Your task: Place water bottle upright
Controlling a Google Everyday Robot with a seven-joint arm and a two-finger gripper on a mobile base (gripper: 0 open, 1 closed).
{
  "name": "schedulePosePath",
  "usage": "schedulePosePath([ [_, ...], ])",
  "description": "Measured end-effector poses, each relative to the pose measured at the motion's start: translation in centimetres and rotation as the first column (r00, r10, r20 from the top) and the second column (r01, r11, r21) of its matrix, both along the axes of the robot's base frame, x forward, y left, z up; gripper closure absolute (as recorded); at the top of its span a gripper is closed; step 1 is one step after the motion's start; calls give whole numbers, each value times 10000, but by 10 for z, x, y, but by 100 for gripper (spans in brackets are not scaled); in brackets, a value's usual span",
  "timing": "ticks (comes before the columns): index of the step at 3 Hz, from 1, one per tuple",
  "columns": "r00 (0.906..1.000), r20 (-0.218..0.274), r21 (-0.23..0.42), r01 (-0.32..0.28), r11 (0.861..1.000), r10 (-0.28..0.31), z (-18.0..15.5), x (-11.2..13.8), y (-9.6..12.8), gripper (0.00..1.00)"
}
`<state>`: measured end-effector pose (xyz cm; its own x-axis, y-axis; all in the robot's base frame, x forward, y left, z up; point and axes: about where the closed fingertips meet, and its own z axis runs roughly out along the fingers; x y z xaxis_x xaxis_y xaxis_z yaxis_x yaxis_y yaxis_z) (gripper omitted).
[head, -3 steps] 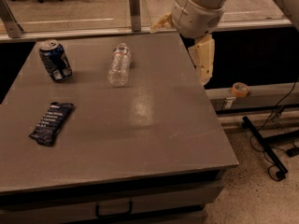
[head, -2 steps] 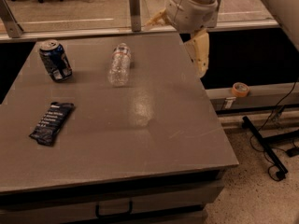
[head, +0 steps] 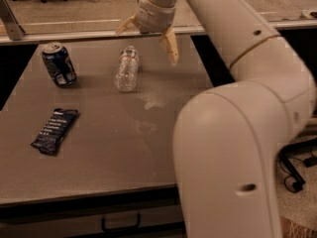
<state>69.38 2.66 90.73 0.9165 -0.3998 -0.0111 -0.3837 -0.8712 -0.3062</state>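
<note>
The water bottle's narrow width (head: pixel 127 71) is in line with the spread of my open fingers, so my gripper should keep moving toward its cap end (head: pixel 129 52) until the fingers are on both sides of it.
The water bottle (head: pixel 127 68) lies on its side on the grey table (head: pixel 109 133), near the far edge, with its white cap toward the back. It is clear and ribbed, with a pale label band. My gripper (head: pixel 147 39) hangs open above the table's far edge, just up and to the right of the bottle. One finger points left, the other (head: pixel 170 44) points down to the right. It holds nothing and does not touch the bottle.
A blue soda can (head: pixel 59 64) stands upright at the far left of the table. A dark snack packet (head: pixel 55 130) lies flat at the left. My large white arm (head: pixel 237 133) fills the right side of the view. A drawer handle (head: pixel 120 225) shows below the table front.
My gripper has moved left, from over the table's right edge to just beside the bottle. The arm now covers the right of the view. The bottle, can and packet have not moved.
</note>
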Motion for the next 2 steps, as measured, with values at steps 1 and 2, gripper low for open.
schedulePosePath([
  [1, 9826, 632, 127, -1756, 9844, 1745, -5, 26, 38, 0],
  [2, 9459, 1213, -790, -2931, 9528, 3010, 0, 37, 47, 0],
])
